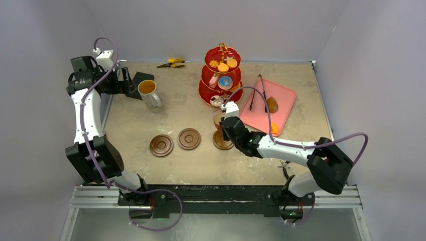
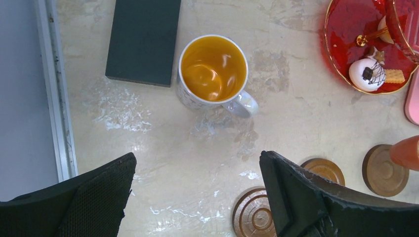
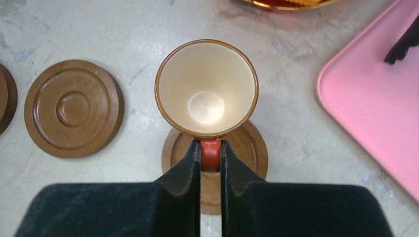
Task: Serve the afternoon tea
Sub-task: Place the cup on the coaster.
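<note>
My right gripper needs to keep bringing the copper cup (image 3: 206, 89) toward the brown saucer's middle (image 1: 222, 141) until the cup rests there. The cup hangs upright and the saucer is empty.
The red three-tier stand (image 1: 221, 75) holding pastries stands at the back centre. A white mug sits at the back left, and in the left wrist view the mug (image 2: 213, 69) lies ahead of my left gripper (image 2: 197, 182). The left gripper (image 1: 131, 84) is open, apart from the mug and holding nothing. My right gripper (image 3: 211, 155) is shut on the red handle of the small copper cup (image 3: 206, 86). The cup is empty and upright just behind a brown coaster, with only its handle over it. It does not rest on the coaster. Two more coasters (image 1: 161, 145) (image 1: 189, 138) lie to the left.
A pink tray (image 1: 281, 95) at the right carries black tongs (image 1: 262, 93) and a pastry (image 1: 272, 104). Yellow pliers (image 1: 173, 63) lie at the back edge. A dark flat block (image 2: 143, 39) lies beside the mug. Grey walls close in the table on three sides.
</note>
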{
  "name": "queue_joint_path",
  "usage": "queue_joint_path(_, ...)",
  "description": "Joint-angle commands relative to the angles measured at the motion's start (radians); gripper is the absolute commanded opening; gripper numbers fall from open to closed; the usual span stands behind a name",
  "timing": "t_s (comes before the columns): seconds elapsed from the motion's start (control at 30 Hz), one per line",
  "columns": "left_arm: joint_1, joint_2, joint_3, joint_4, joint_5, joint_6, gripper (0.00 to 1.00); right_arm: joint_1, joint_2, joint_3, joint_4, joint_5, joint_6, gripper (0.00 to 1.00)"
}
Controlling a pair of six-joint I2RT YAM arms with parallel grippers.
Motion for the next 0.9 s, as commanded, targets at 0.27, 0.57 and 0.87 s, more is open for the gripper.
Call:
queue_joint_path(0.27,0.008,-0.042,-0.011,-0.004,0.035,0.021,0.97,0.076,-0.048,-0.127,0.024,0.064,0.188,0.0)
queue_joint_path(0.57,0.007,-0.035,-0.003,-0.006,0.034,0.021,0.96,0.112,-0.085,-0.166,-0.033,0.132,0.265,0.0)
queue_joint_path(0.87,0.008,-0.033,-0.001,-0.004,0.03,0.021,0.97,0.191,-0.081,-0.152,-0.124,0.286,0.318,0.0)
